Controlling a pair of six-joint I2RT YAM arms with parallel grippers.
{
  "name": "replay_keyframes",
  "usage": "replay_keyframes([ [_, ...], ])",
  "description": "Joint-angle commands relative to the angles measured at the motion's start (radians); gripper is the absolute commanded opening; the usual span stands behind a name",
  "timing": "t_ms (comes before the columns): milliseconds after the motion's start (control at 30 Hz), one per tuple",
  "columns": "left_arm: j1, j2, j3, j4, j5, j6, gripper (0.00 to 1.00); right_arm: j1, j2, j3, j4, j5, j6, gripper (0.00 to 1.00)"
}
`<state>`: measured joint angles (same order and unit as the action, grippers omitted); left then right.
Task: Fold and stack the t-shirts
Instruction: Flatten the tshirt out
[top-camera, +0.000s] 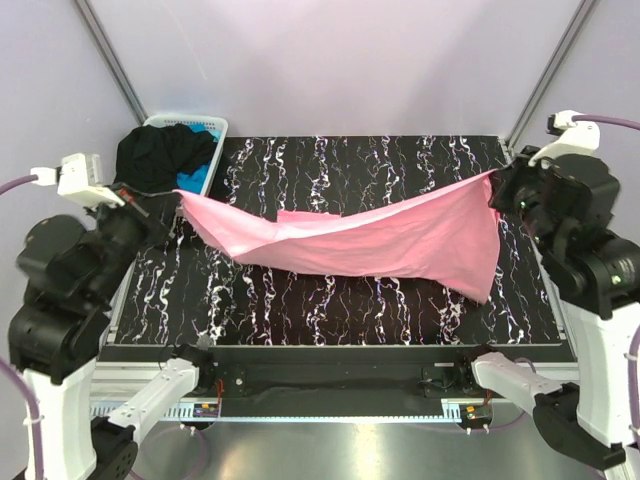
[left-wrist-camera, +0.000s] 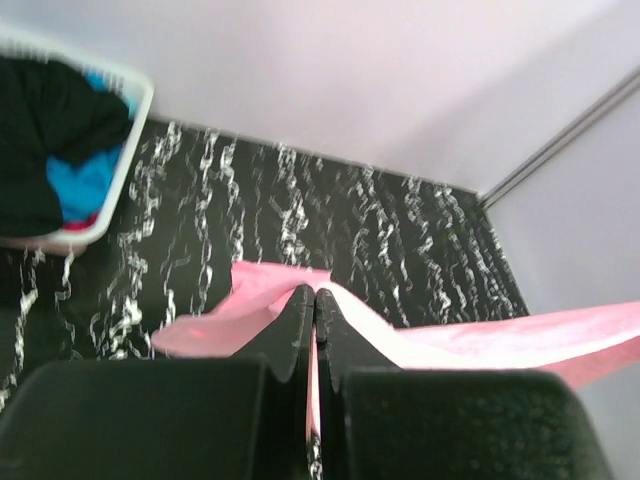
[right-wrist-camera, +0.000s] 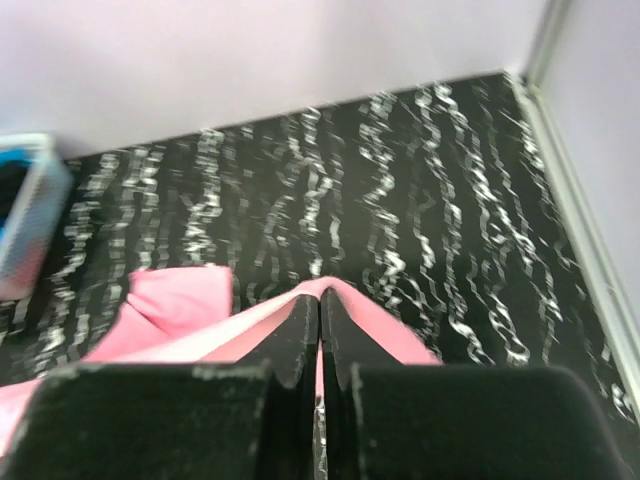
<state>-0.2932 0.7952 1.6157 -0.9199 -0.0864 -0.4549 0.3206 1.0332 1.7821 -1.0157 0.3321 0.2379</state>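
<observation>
A flap of the pink t-shirt (top-camera: 308, 215) is behind the t-shirt's stretched edge, so both of the robot's grippers should lift the t-shirt clear and lay it toward the table's back edge (top-camera: 350, 142).
The pink t-shirt (top-camera: 370, 240) hangs stretched across the table between my two arms, sagging in the middle with its lower edge near the surface. My left gripper (top-camera: 178, 194) is shut on its left end; in the left wrist view the gripper (left-wrist-camera: 314, 296) pinches pink cloth (left-wrist-camera: 480, 345) that drapes off both sides. My right gripper (top-camera: 494, 178) is shut on the right end, where the right wrist view shows the gripper (right-wrist-camera: 320, 300) with pink fabric (right-wrist-camera: 180, 305) over the tips. A black t-shirt (top-camera: 160, 155) and a blue t-shirt (left-wrist-camera: 80, 180) lie heaped in the basket.
The white slotted basket (top-camera: 215, 128) stands at the table's back left corner. The table (top-camera: 380, 160) has a black top with white marbling and a metal rail along its near edge. Pale walls and slanted frame posts close in the back and sides.
</observation>
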Motion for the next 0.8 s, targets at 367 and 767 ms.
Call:
replay_keyframes([
  [367,0.0,0.131,0.266,0.236,-0.041,0.153,0.0,0.005,0.025,-0.044,0.16,-0.012,-0.015,0.0],
  [767,0.0,0.314,0.509,0.28,-0.032,0.197,0.0,0.005,0.016,-0.104,0.197,0.045,-0.025,0.0],
])
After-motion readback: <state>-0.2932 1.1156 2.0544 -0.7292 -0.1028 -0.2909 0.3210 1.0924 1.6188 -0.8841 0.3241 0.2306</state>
